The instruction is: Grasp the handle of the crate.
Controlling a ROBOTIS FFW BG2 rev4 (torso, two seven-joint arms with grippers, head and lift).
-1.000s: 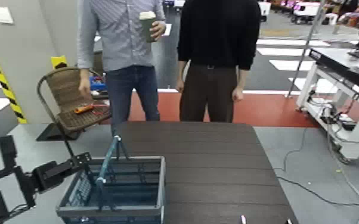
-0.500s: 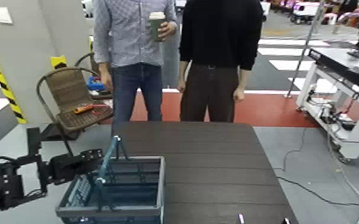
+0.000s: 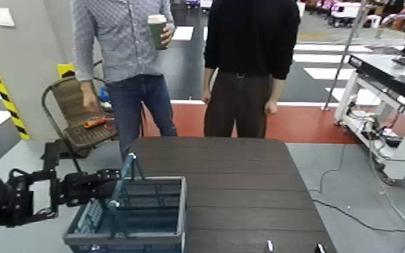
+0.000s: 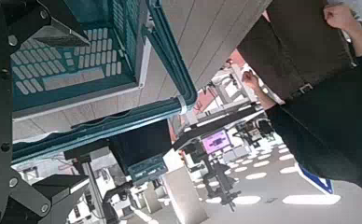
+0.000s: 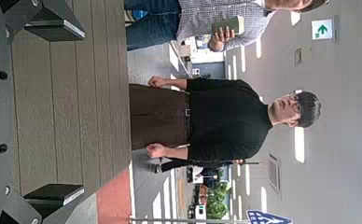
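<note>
The crate will come along and hang almost level when the robot carries it, because the upright handle's arms join the crate's rim (image 3: 138, 219) close to its middle.
The crate (image 3: 126, 235), with teal lattice sides and a thick grey rim, stands on the near left part of the dark table (image 3: 245, 188). Its thin teal handle (image 3: 132, 161) stands upright over its left half. My left gripper (image 3: 109, 180) reaches in from the left at handle height. In the left wrist view it (image 4: 58, 110) is open, the handle's bar (image 4: 104, 123) runs between its fingers, and the crate's lattice (image 4: 67, 56) lies behind. My right gripper (image 3: 294, 247) shows only its tips at the near table edge. It (image 5: 53, 112) is open and empty above the slats.
Two people stand behind the table's far edge, one in a grey shirt (image 3: 121, 54) holding a cup, one in black (image 3: 249, 60). A brown wicker chair (image 3: 77, 114) with an orange tool (image 3: 94, 122) stands at the far left. A white bench (image 3: 387, 81) stands at right.
My left arm has swung right, bringing its gripper from beside the crate up to the handle. The person in the grey shirt has shifted left.
</note>
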